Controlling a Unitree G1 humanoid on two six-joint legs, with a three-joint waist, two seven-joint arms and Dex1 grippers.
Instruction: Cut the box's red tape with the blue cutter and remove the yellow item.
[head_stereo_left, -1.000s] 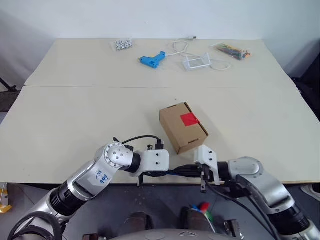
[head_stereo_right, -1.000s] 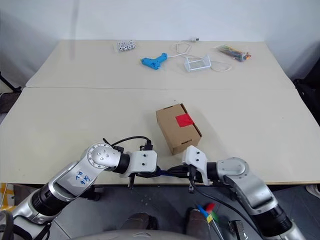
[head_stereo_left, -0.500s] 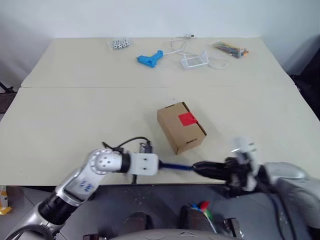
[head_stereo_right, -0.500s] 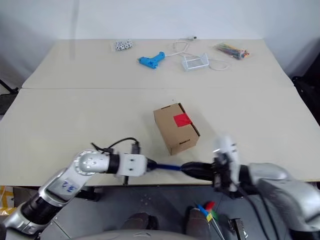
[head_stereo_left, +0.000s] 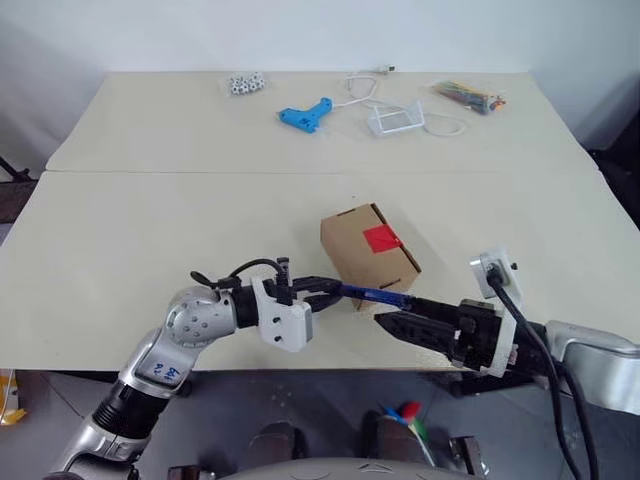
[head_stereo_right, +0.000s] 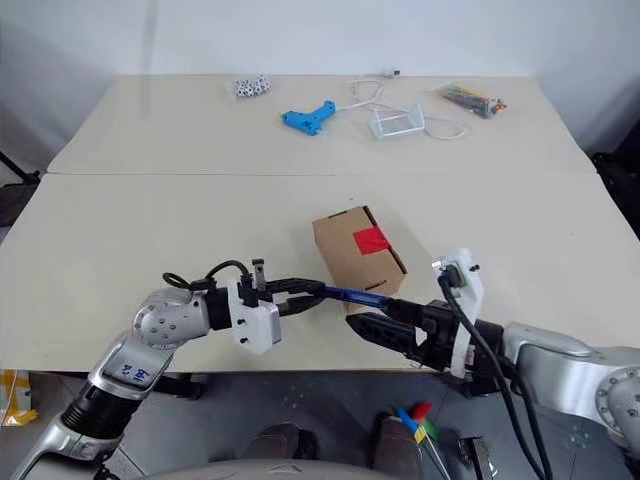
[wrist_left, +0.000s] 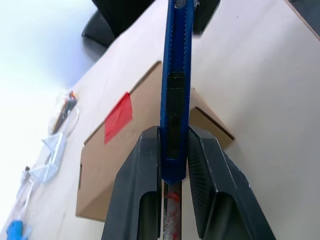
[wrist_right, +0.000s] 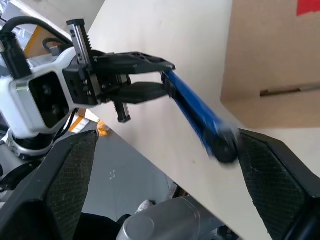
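My left gripper is holding the blue cutter by its blade end, so next my right gripper grabs the cutter's handle end and frees my left gripper to steady the box.
The brown box lies on the near table, its red tape on the upper face. Just in front of it, my left gripper is shut on the blue cutter, which lies level along the box's near side with its blade end pointing left. In the left wrist view the cutter rises between the fingers with the box behind. My right gripper is open at the cutter's far end; its fingers stand wide apart around the butt end. The yellow item shows at the left edge of both head views.
On the far table lie a light-blue pistol-shaped tool, a clear plastic stand, a white cable, a bag of small white pieces and a bag of colourful bits. The table's front edge runs just below both hands.
My right gripper has opened and let go of the cutter. Both hands have risen from close to the tabletop to well above it, and the left has turned the cutter toward the box.
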